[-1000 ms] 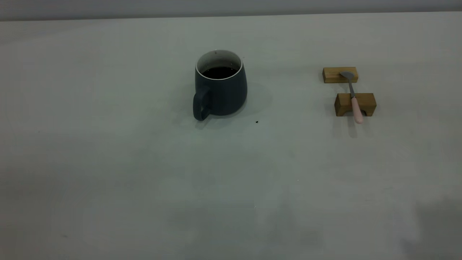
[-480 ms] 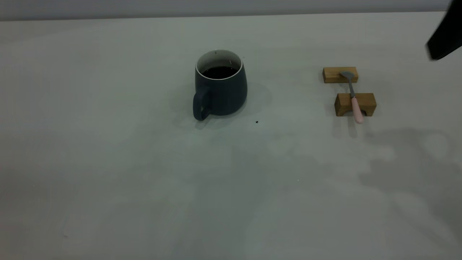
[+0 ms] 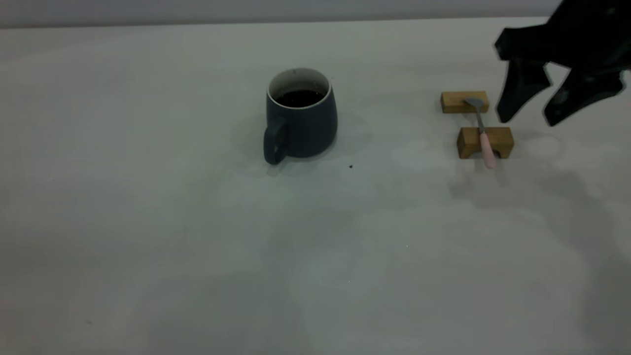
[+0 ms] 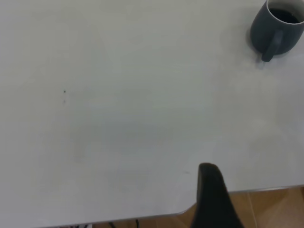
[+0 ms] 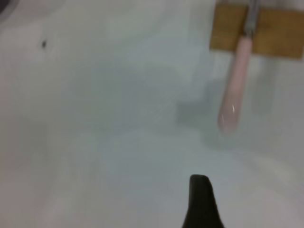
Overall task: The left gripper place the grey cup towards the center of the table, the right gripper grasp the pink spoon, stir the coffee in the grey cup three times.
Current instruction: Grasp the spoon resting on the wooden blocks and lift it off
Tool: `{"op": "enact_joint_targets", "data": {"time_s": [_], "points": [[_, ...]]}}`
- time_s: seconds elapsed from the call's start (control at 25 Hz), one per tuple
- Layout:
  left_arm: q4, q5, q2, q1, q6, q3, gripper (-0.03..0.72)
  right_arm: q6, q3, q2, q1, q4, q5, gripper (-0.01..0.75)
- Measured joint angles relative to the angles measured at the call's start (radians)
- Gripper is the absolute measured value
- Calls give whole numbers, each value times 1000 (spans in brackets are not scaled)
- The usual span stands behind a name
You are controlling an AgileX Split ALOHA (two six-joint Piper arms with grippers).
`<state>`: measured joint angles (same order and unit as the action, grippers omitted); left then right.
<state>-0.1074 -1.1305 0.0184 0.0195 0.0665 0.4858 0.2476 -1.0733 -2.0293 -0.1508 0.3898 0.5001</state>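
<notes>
The pink handle's narrow width [image 3: 486, 148] lines up with the opening of my right gripper's fingers, so I should keep going down toward its loose end [image 3: 490, 162] until the fingers are on both sides of it.
The grey cup [image 3: 301, 125] stands upright near the middle of the table [image 3: 197, 222], handle towards the camera, with dark coffee [image 3: 299, 98] inside. To its right the pink spoon [image 3: 483, 135] lies across two wooden blocks, its pink handle [image 5: 233, 90] jutting past the nearer block. My right gripper [image 3: 526, 121] hovers open and empty just right of the spoon, apart from it. The left wrist view shows my left gripper [image 4: 211, 194] only as a dark tip by the table's edge, far from the cup [image 4: 275, 26].
The far wooden block [image 3: 456, 102] carries the spoon's bowl and the near, arched block [image 3: 500, 140] carries its neck. A tiny dark speck [image 3: 351, 166] lies just right of the cup. Beyond the table's edge is a wooden floor [image 4: 270, 209].
My right gripper has come in from the upper right corner, moving left and down to just beside the spoon. The cup, spoon and blocks have not moved.
</notes>
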Motion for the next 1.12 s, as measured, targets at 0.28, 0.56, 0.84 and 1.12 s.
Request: {"op": "enact_joint_targets", "data": {"time_s": [0.28, 0.56, 0.84, 1.12], "points": [[0, 0, 0, 0, -1, 0, 528, -26, -120, -133, -2, 0, 20, 582], [0, 0, 0, 0, -1, 0, 528, -26, -126, -200, -9, -1, -51, 582], [0, 0, 0, 0, -1, 0, 528, -26, -126, -264, -9, -5, -93, 582], [0, 0, 0, 0, -1, 0, 528, -20, -129, -317, -9, -1, -126, 574]]}}
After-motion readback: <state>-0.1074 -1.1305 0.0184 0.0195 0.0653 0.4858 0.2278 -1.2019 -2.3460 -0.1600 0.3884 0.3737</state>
